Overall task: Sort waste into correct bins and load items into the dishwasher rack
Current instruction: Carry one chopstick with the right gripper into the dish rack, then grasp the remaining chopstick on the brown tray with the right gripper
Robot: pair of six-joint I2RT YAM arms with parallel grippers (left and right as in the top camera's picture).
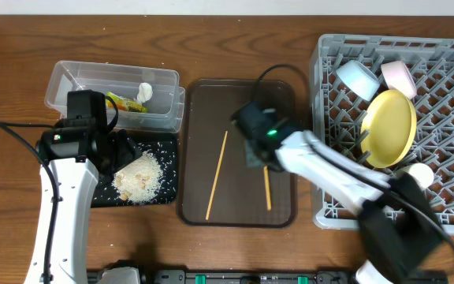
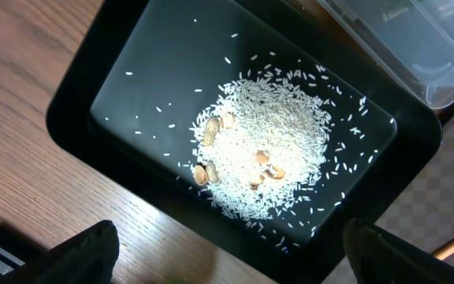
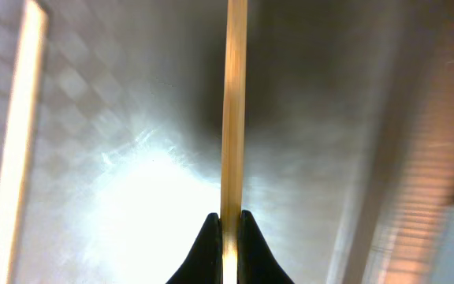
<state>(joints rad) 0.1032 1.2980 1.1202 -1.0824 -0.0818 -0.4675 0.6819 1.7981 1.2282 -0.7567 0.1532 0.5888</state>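
Note:
My right gripper should keep going to the part of the rack point(image 1: 337, 120) beside the yellow plate and let go of the wooden chopstick point(image 1: 267, 189) there. That part is open, and the chopstick is parallel to the grey rack's edge.
My right gripper point(image 1: 258, 155) is over the brown serving tray point(image 1: 282, 95) and is shut on a wooden chopstick point(image 3: 235, 110), also visible in the overhead view point(image 1: 267, 191). The other chopstick point(image 1: 216, 175) lies on the tray to its left and shows in the right wrist view point(image 3: 18, 142). My left gripper point(image 2: 227, 260) is open and empty above the near edge of the black tray point(image 2: 77, 95), which holds a heap of rice scraps point(image 2: 262, 150). The clear tub point(image 1: 77, 79) holds the snack wrapper point(image 1: 124, 102) and the tissue wad point(image 1: 145, 91). The grey rack point(image 1: 448, 189) holds the yellow plate point(image 1: 391, 126), light-blue bowl point(image 1: 359, 77), pale cup point(image 1: 399, 76) and white bowl point(image 1: 418, 175).
The black tray point(image 1: 168, 146) sits between the clear tub and the table's front, left of the brown tray. A few nut pieces point(image 2: 211, 130) lie in the rice. The right arm point(image 1: 345, 177) stretches from the front right across the rack's left edge.

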